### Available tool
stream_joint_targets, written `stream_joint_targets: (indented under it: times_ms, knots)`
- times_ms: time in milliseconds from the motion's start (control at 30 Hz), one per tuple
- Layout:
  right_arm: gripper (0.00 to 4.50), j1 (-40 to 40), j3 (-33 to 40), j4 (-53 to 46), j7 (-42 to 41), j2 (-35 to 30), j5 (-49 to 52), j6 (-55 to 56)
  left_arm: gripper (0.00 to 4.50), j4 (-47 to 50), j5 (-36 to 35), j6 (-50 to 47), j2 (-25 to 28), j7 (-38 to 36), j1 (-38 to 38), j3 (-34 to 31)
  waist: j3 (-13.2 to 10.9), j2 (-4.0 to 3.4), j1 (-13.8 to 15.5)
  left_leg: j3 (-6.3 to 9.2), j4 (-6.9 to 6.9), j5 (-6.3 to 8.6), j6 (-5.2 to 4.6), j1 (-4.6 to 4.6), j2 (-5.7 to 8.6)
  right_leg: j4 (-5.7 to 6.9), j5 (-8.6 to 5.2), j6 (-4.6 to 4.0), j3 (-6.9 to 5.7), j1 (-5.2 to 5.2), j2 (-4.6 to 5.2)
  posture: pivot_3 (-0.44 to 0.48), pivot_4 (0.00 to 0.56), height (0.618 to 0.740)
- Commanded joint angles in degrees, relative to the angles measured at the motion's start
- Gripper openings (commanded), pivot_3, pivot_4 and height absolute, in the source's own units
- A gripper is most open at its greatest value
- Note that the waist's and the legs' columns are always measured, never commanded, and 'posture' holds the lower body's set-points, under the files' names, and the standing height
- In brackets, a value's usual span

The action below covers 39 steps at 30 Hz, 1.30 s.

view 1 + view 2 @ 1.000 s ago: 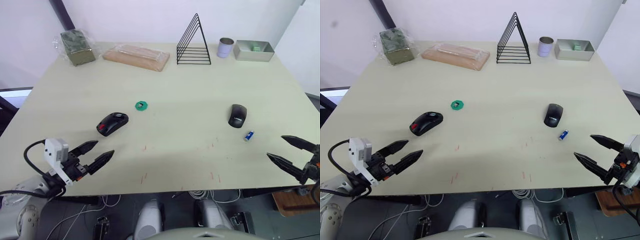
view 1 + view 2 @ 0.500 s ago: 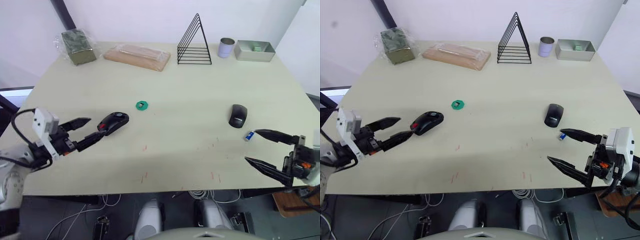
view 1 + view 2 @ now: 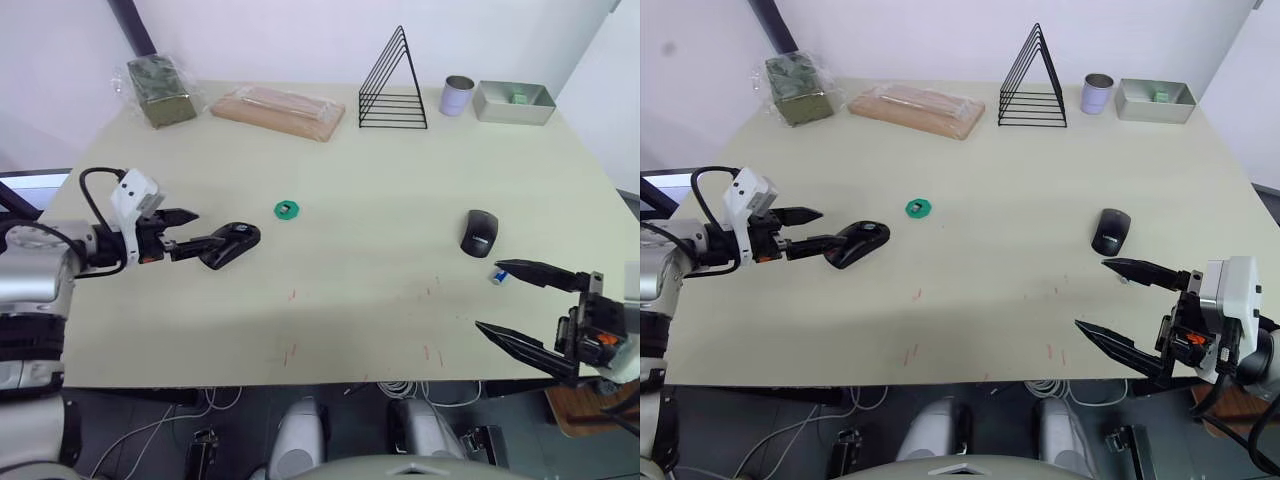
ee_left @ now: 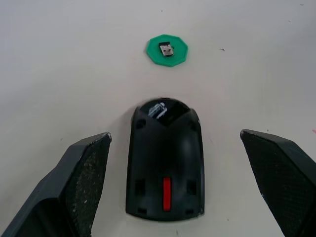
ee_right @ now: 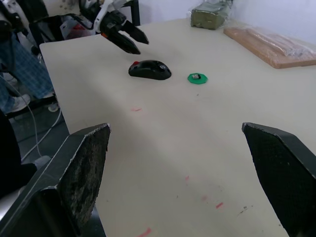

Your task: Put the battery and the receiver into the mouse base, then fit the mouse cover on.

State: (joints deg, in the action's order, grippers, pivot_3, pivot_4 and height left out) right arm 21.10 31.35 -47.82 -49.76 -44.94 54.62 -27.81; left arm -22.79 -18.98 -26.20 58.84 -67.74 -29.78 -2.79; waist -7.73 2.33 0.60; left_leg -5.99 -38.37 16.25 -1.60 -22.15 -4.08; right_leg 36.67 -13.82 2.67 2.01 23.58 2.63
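I expect the mouse base (image 4: 166,163) to hold the battery diagonally when I push the battery in, because a dark slanted hollow (image 4: 177,113) shows at the mouse base's rounded end.
The black mouse base (image 3: 230,243) with a red patch lies on the table's left part. My left gripper (image 3: 208,228) is open, both fingers still above and short of the base (image 4: 164,158), not touching it. Just beyond lies a green disc (image 3: 286,209) carrying the small receiver (image 4: 167,48). The dark grey mouse cover (image 3: 478,232) rests on the right. The blue battery (image 3: 497,275) lies just in front of it, beside the upper finger of my open, empty right gripper (image 3: 488,295).
Along the far edge stand a wrapped green box (image 3: 158,90), a wrapped wooden block (image 3: 277,108), a black wire rack (image 3: 392,80), a cup (image 3: 458,95) and a metal tray (image 3: 511,100). A person's legs (image 5: 15,54) show past the table's left side.
My left gripper has moved out from the near edge and now hovers just short of the mouse base. My right gripper has come in over the table to beside the battery.
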Motion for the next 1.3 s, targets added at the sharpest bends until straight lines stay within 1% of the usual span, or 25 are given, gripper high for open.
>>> stream_joint_targets:
  times_ms: [33, 300, 433, 533, 733, 1033, 1300]
  knots:
    - [4.48, 0.4, 0.8, -2.5, 1.3, -0.1, 1.6, 0.3, 4.46, -3.8, 4.0, 2.6, -1.3, -2.6, -5.0, 3.6, 0.0, 0.01, 0.2, 0.01, 0.00, 0.00, 0.00, 0.00, 0.00, 0.01, 0.00, 0.00, 0.00, -0.01, 0.00, 0.000, 0.150, 0.740]
    - [4.48, -0.3, -0.9, -4.4, 4.2, -0.1, 1.9, 0.4, 4.46, -12.7, 10.5, 6.6, -5.5, -4.9, -12.8, 8.9, 0.0, 0.06, 0.2, 0.32, -0.19, -0.01, -0.01, -0.28, 0.01, 0.02, 0.00, 0.01, -0.27, 0.02, -0.02, 0.000, 0.150, 0.740]
    - [4.48, 0.6, -1.0, -5.7, 5.1, 0.6, 2.0, 0.8, 4.46, -16.3, 13.6, 7.5, -7.0, -2.6, -15.3, 9.7, 0.0, 0.07, 0.2, 0.52, -0.32, -0.01, -0.01, -0.46, 0.01, 0.02, 0.01, 0.01, -0.46, 0.02, -0.02, 0.000, 0.150, 0.740]
    - [4.48, 1.0, -1.2, -6.0, 5.4, 0.9, 1.8, 1.1, 4.46, -17.9, 15.1, 9.2, -7.4, -2.7, -15.9, 10.1, 0.0, 0.07, 0.2, 0.64, -0.35, -0.01, -0.01, -0.52, 0.01, 0.03, 0.12, 0.21, -0.54, 0.02, -0.02, 0.000, 0.150, 0.740]
    - [4.48, 1.4, -1.4, -6.6, 6.0, 1.4, 2.2, 1.6, 4.46, -20.5, 16.7, 10.6, -8.7, -2.6, -16.8, 9.8, 0.0, 0.07, 0.2, 0.71, -0.48, -0.01, -0.01, -0.56, 0.00, 0.07, 0.13, 0.22, -0.59, 0.00, -0.02, 0.000, 0.150, 0.740]
    - [4.48, 2.6, -1.3, -6.6, 6.0, 1.8, 1.4, 2.6, 4.46, -21.7, 17.8, 11.0, -10.3, -3.0, -17.3, 9.3, 0.0, 0.07, 0.3, 0.90, -0.76, -0.01, -0.02, -0.69, 0.00, 0.16, 0.14, 0.23, -0.73, -0.04, -0.02, 0.000, 0.150, 0.740]
    - [4.48, 2.8, -1.6, -6.8, 6.6, 1.7, 1.3, 2.9, 4.46, -23.1, 18.3, 11.4, -10.7, -3.2, -18.1, 9.5, 0.0, 0.07, 0.2, 0.95, -0.80, -0.01, -0.02, -0.69, 0.00, 0.19, 0.14, 0.24, -0.76, -0.07, -0.02, 0.000, 0.150, 0.740]
